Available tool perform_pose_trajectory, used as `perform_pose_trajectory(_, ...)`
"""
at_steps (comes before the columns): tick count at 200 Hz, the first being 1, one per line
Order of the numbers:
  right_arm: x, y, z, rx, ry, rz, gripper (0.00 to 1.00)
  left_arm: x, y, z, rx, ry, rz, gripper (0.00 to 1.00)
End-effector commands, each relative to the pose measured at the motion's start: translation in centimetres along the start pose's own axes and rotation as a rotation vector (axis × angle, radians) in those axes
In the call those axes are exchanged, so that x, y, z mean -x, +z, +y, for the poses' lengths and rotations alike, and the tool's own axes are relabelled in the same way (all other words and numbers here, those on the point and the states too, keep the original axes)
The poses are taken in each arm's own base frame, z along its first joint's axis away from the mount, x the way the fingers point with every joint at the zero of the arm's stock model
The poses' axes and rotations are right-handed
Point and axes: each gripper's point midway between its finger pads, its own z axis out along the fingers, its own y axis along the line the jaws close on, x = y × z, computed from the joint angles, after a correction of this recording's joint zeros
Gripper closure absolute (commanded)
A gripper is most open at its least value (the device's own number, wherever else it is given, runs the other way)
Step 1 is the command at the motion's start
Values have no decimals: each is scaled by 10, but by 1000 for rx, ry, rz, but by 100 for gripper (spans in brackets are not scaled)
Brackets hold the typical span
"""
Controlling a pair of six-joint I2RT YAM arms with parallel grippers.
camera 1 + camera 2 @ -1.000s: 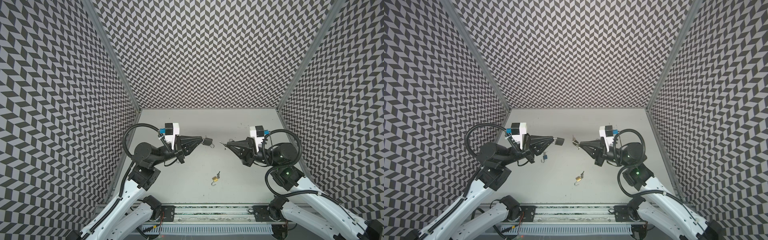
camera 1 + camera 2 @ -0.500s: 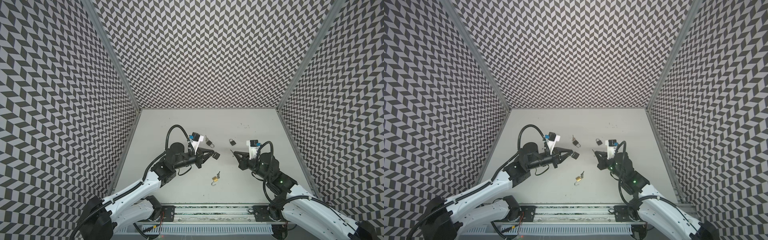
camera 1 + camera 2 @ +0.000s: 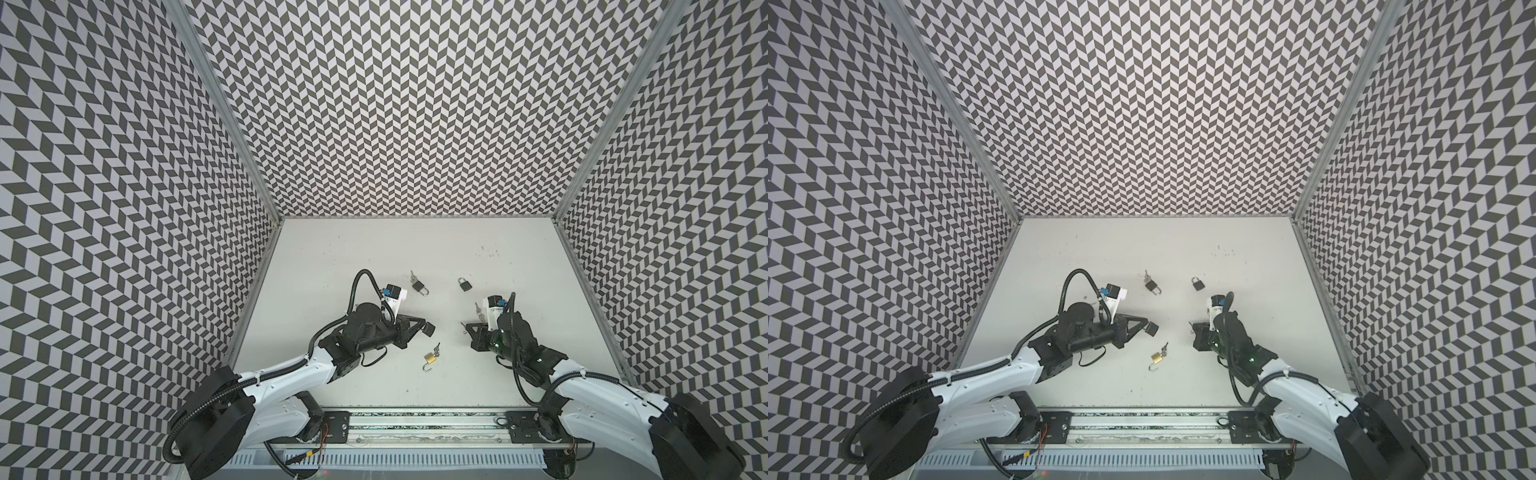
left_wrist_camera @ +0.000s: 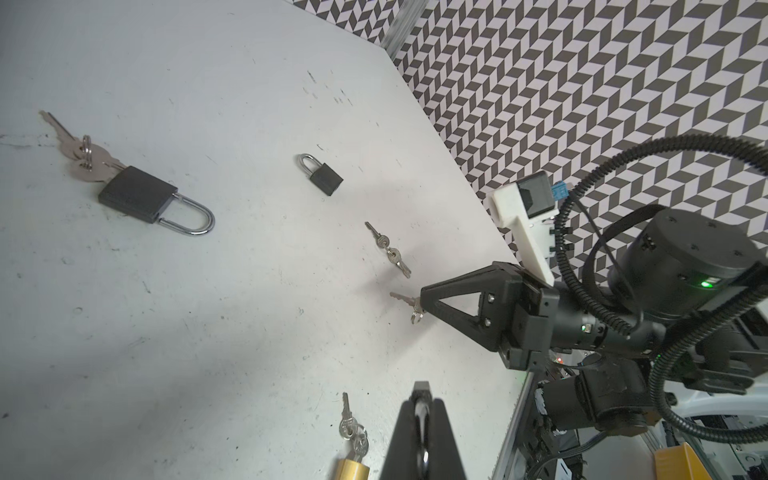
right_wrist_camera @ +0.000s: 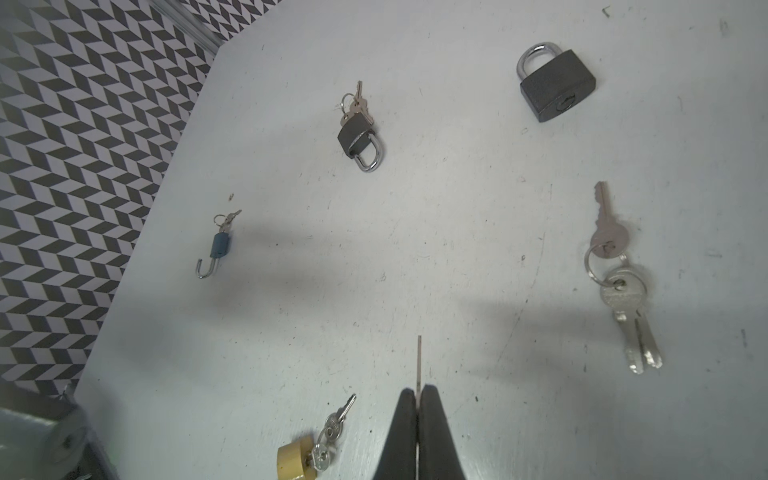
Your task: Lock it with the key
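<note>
My right gripper keeps going down, as the key [image 4: 404, 298] is low over a clear patch of table [image 4: 385, 318] beside the loose keys, and will let the key go there.
My left gripper [image 3: 422, 326] [image 3: 1144, 324] [image 4: 422, 401] is shut on a small black padlock [image 3: 429, 330] [image 4: 421, 386], which it holds by the shackle with the body sticking out past the tips. My right gripper [image 3: 467, 326] [image 3: 1192, 326] [image 5: 417, 390] is shut on a key [image 5: 419, 361] [image 4: 403, 299], seen edge-on in the right wrist view, and a second key hangs from its ring. The two grippers face each other low over the table, with a gap between padlock and key.
A brass padlock [image 3: 430, 358] [image 5: 295, 459] with keys and an open shackle lies between the arms. Farther back lie a black padlock with keys [image 3: 417, 286], a shut black padlock [image 3: 464, 284] and loose keys [image 5: 619, 282]. A blue padlock [image 5: 220, 245] lies left of the middle.
Both arms have come down from high above the table to just over it. The left still holds the padlock and the right the key.
</note>
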Motion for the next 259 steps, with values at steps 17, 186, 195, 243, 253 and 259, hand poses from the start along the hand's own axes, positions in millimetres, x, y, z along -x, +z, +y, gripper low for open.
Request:
perform_pose_trajectory(17, 26, 10, 1, 2, 10, -95, 100, 20, -4, -14, -37, 24, -73, 100)
perform_pose_trajectory(186, 37, 16, 4, -6, -55, -41, 69, 32, -20, -4, -36, 5, -133, 100)
perform_pose_trajectory(195, 50, 5, 14, 20, -84, -82, 65, 39, -27, -5, -58, 6, -161, 100)
perform_pose_trajectory(243, 66, -77, 151, 725, -297, -142, 38, 63, -69, -41, -288, 95, -305, 100)
perform_pose_trajectory(253, 63, -90, 171, 823, -331, -112, 30, 66, -76, -53, -335, 119, -322, 100)
perform_pose_trajectory(259, 62, -95, 180, 864, -349, -94, 24, 68, -81, -59, -364, 129, -336, 100)
